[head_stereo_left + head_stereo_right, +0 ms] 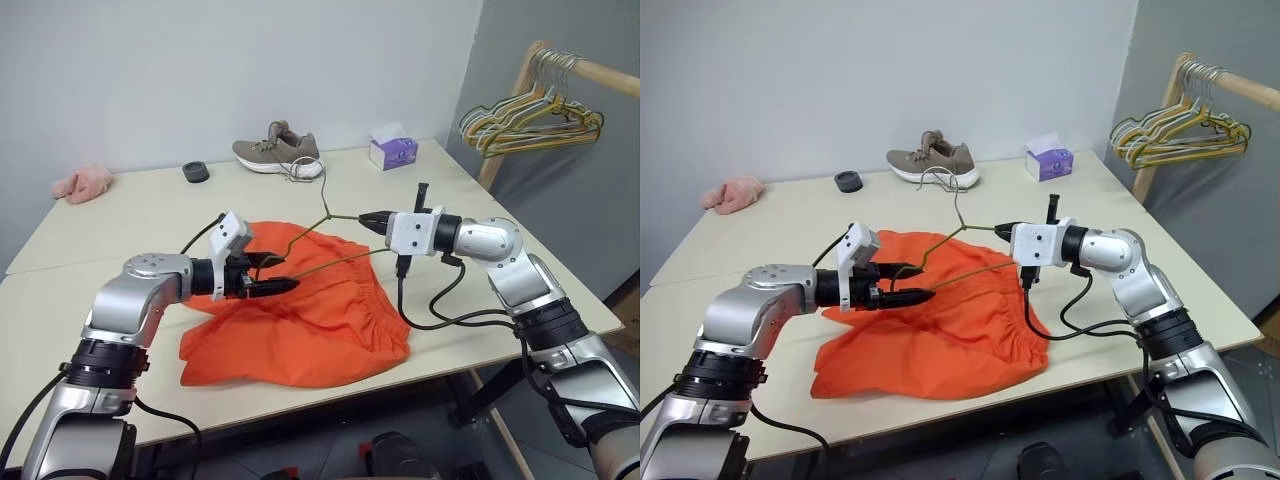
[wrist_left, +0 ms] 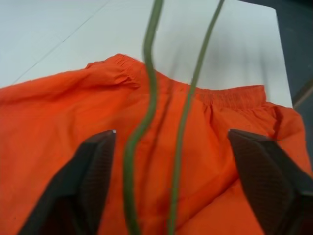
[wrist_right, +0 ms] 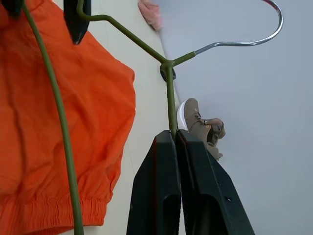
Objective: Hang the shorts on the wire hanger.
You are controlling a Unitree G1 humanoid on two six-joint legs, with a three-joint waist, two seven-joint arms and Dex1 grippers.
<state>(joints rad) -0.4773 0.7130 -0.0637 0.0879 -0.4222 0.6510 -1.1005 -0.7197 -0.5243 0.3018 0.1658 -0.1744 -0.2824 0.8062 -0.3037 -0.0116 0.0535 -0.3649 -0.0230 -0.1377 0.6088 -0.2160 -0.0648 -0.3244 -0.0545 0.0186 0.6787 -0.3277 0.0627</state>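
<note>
I expect the waistband (image 1: 380, 290) to gape open and bunch up around the hanger's corner when I push the hanger in, because puckers (image 1: 393, 322) run along the orange shorts' waistband.
The orange shorts (image 1: 300, 320) lie spread flat on the table (image 1: 120, 230), with the gathered waistband toward the front right. My right gripper (image 1: 372, 221) is shut on one shoulder of the olive-green wire hanger (image 1: 340, 217), close to the neck, and holds it tilted above the shorts, hook toward the shoe. In the right wrist view its fingers (image 3: 161, 161) pinch the wire (image 3: 168, 88) just below the neck. My left gripper (image 1: 275, 272) is open over the left part of the shorts. In the left wrist view two hanger wires (image 2: 149, 73) run between its fingers (image 2: 93, 171) without touching them, above the shorts (image 2: 58, 112).
A grey-brown shoe (image 1: 278, 152), a purple tissue box (image 1: 393, 150), a black round object (image 1: 196, 172) and a pink cloth (image 1: 83, 183) sit along the table's far side. A bunch of coloured hangers (image 1: 530, 118) hangs on a wooden rack at the right.
</note>
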